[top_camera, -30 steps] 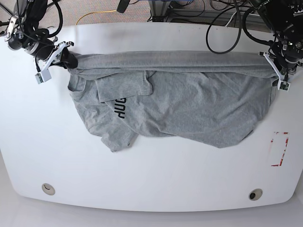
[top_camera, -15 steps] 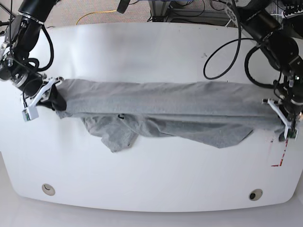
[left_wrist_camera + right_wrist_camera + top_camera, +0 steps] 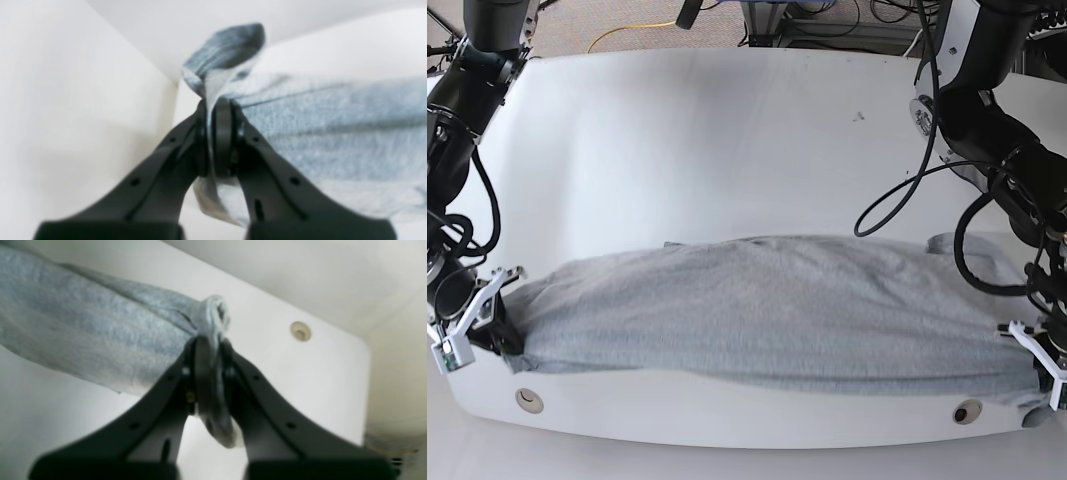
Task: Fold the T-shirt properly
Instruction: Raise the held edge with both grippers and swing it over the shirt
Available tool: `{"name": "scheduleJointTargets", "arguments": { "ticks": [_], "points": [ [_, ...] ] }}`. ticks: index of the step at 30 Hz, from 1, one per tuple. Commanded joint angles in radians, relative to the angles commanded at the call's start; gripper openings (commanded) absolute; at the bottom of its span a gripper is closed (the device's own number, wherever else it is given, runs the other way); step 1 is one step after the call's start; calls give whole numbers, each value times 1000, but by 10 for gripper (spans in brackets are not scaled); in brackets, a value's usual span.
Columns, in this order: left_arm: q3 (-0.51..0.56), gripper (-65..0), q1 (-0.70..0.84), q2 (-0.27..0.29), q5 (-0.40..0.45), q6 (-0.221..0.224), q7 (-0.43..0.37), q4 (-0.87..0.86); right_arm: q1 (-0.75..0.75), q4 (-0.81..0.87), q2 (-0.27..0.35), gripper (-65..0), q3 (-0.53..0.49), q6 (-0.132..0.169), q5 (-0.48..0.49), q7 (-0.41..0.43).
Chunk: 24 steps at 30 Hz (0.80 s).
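Note:
The held ends of the T-shirt come up to the table's front edge, so both my grippers should pull them back over the open white table (image 3: 757, 150) to lay the T-shirt out flat.
The heather-grey T-shirt (image 3: 767, 310) is held up in the air, stretched between the grippers above the white table (image 3: 727, 140), and its lettering is hidden. My right gripper (image 3: 502, 335) is shut on the shirt's left end near the front edge. In the right wrist view the black fingers (image 3: 208, 373) pinch a bunched hem of the T-shirt (image 3: 83, 330). My left gripper (image 3: 1037, 385) is shut on the right end, by the table's front right corner. The left wrist view shows its fingers (image 3: 213, 140) clamped on a fold of the T-shirt (image 3: 333, 133).
Two round grommet holes (image 3: 528, 400) (image 3: 967, 411) sit close to the table's front edge, just below the shirt; one hole (image 3: 301, 330) also shows in the right wrist view. Black cables (image 3: 907, 190) hang from the left arm over the table's right side.
Both grippers have lifted the shirt's held edge high above the table and toward the front edge, raising the cloth off the table. The lettering and the loose lower part are now covered.

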Motion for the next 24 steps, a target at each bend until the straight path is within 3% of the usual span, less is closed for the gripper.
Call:
{"name": "scheduleJointTargets", "arguments": {
  "ticks": [4, 7, 14, 19, 24],
  "points": [
    [31, -646, -91, -8, 0, 0, 0, 0, 121, 0, 49, -650, -71, 0, -9, 0],
    [44, -646, -170, -49, 0, 0, 2, -9, 212, 0, 89, -650, -114, 0, -14, 0],
    [66, -646, -325, -89, -9, 0, -3, -121, 393, 0, 166, -650, -206, 0, -6, -2],
    [68, -646, -325, -89, -9, 0, -5, -138, 394, 3, 175, -650, -209, 2, -6, -3],
    [68, -646, -222, -83, -18, 0, -5, -129, 270, 14, 173, -650, -193, 2, 2, -3]
  ]
}}
